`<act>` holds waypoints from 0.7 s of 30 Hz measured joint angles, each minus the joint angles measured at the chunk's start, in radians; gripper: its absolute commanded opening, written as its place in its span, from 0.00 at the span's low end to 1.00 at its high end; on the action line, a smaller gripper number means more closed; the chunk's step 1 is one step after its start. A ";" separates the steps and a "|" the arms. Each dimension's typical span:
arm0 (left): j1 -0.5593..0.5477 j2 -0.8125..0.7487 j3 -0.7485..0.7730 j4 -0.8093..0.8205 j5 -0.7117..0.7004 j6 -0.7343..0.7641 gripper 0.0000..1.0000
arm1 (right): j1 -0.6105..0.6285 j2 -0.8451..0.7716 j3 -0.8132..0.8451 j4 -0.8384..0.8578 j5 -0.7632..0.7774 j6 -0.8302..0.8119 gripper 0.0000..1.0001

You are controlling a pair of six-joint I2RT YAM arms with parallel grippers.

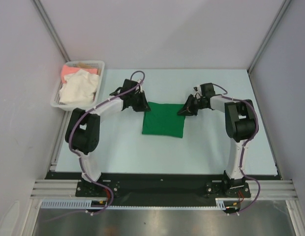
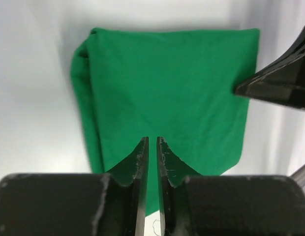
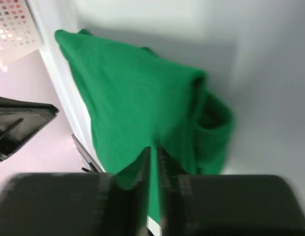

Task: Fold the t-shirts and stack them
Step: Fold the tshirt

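I see the folded green t-shirt (image 1: 163, 120) filling the middle, the next t-shirt's spot, so next my right gripper pinches its edge and pulls it to the back corner (image 1: 237, 77).
The green t-shirt (image 1: 164, 120) lies folded into a flat rectangle in the middle of the table. It also shows in the left wrist view (image 2: 167, 88) and the right wrist view (image 3: 137, 98). My left gripper (image 1: 144, 105) hovers at its far left corner, jaws almost together with nothing between them (image 2: 152, 140). My right gripper (image 1: 183, 110) is at the far right corner, jaws also almost together (image 3: 154, 148); that view is blurred. A cream-white t-shirt (image 1: 78, 88) and a salmon-pink t-shirt (image 1: 71, 71) lie in the basket.
The white lattice basket (image 1: 56, 101) stands at the table's far left corner, also in the right wrist view (image 3: 15, 29). Grey walls close in the table at the back and sides. The arm bases sit on the black rail at the near edge.
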 measured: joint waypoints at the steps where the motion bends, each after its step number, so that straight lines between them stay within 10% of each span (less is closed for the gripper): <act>1: -0.002 -0.002 0.000 -0.013 -0.011 0.006 0.22 | -0.009 0.008 0.007 -0.013 -0.001 -0.011 0.25; 11: -0.017 -0.566 -0.158 -0.095 -0.158 0.055 0.34 | -0.073 -0.113 0.095 -0.242 0.076 -0.206 1.00; 21: -0.018 -0.871 -0.381 -0.266 -0.152 0.018 0.38 | -0.013 0.000 0.184 -0.291 0.185 -0.275 0.85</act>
